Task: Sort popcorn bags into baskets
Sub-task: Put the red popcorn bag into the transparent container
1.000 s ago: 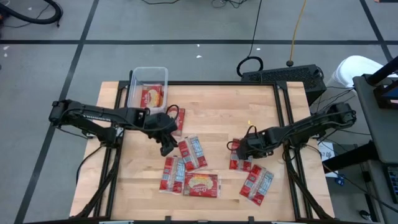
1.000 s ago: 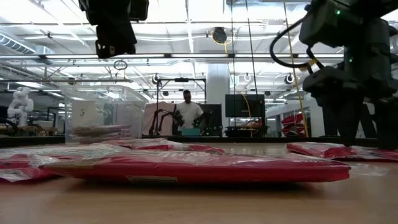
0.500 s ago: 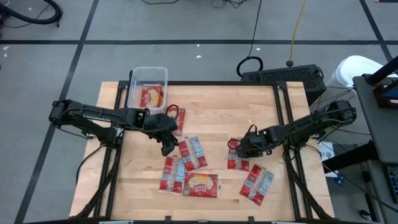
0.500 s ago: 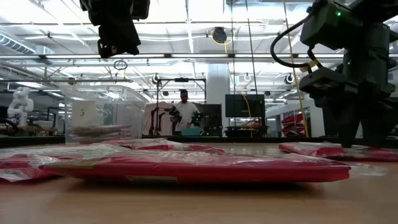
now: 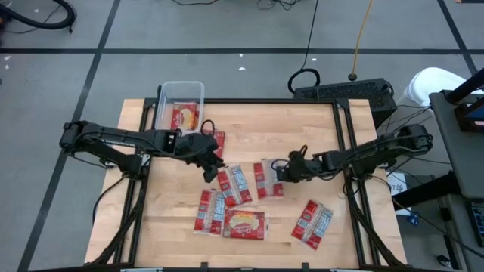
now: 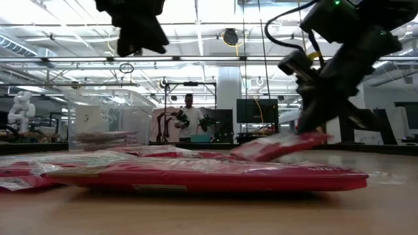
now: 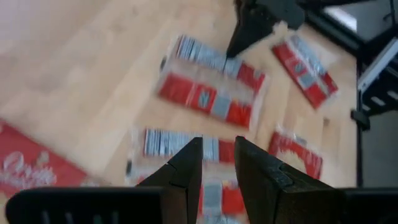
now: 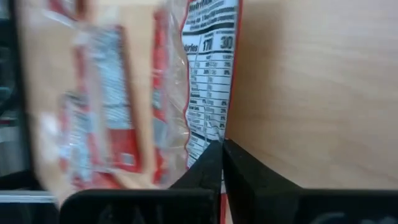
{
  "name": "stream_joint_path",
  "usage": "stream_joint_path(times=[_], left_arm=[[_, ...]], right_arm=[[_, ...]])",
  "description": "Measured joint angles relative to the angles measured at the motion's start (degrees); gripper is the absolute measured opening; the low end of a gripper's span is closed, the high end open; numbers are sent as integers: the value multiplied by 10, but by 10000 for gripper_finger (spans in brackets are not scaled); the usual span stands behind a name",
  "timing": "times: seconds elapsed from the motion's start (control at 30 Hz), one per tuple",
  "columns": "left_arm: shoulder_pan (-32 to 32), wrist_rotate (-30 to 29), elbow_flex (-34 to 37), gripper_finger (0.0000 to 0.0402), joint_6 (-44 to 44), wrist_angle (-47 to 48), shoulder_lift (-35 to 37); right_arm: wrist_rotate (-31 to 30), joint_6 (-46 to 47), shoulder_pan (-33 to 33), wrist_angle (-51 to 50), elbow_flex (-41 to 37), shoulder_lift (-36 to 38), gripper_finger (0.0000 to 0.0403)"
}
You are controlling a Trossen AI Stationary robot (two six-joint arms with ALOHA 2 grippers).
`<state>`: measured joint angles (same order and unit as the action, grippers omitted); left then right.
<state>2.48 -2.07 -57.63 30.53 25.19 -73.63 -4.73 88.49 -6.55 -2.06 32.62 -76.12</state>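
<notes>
My left gripper should hold the bag's low end [image 5: 259,181] steady while my right gripper takes a deeper grip, because my right gripper is pinching only the bag's raised edge [image 5: 280,181].
Several flat red popcorn bags lie on the wooden table: one [image 5: 234,185] at the centre, two [image 5: 208,210] [image 5: 244,224] near the front, one [image 5: 312,223] at the front right, and one [image 5: 218,143] partly under my left arm. The clear basket [image 5: 162,106] stands at the far left corner with a stack of several bags [image 5: 184,118] lying in it. My left gripper [image 5: 211,172] hovers empty above the centre bags, its fingers a narrow gap apart [image 7: 217,146]. My right gripper [image 5: 281,172] is shut on another bag [image 5: 265,180] just right of the centre. My right gripper pinches the bag's right-hand edge [image 8: 211,127], beside its printed nutrition panel, between its two fingers. The fingers come from the table's right, slanting down. The bag is tilted: its held end [image 6: 312,138] is raised and its other end [image 6: 245,154] is low over the table.
Bare wood lies along the far edge and the far right of the table [image 5: 302,125]. A dark box [image 5: 344,92] and cables sit behind the table's far right corner. A person [image 6: 189,117] stands far back in the room.
My right gripper has gone toward the table's left and a little toward its far edge, taking its bag along. The bag lay flat at the right before and is now tilted with its held end raised. My left gripper has shifted slightly toward the right.
</notes>
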Motion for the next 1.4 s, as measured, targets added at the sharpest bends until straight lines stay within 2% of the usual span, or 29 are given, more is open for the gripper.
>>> stream_joint_path(times=[0.27,0.47,0.6,0.83,0.97,1.2,1.4], left_arm=[[1,-15,1,102,-48,-111,-66],[2,-11,0,135,-21,-179,-153],[2,17,-1,157,-14,-231,-190],[2,44,1,173,-8,-226,-198],[2,49,0,153,-58,-232,-224],[0,72,-1,76,-180,-330,-289],[-10,66,0,13,-193,-345,-341]], right_arm=[[12,-28,39,78,1,0,0],[20,-38,46,92,2,0,0],[19,-39,46,103,2,0,0],[22,-9,44,85,2,0,10],[44,36,38,58,2,-4,43],[49,78,19,27,1,-25,109],[48,79,19,40,2,-47,151]])
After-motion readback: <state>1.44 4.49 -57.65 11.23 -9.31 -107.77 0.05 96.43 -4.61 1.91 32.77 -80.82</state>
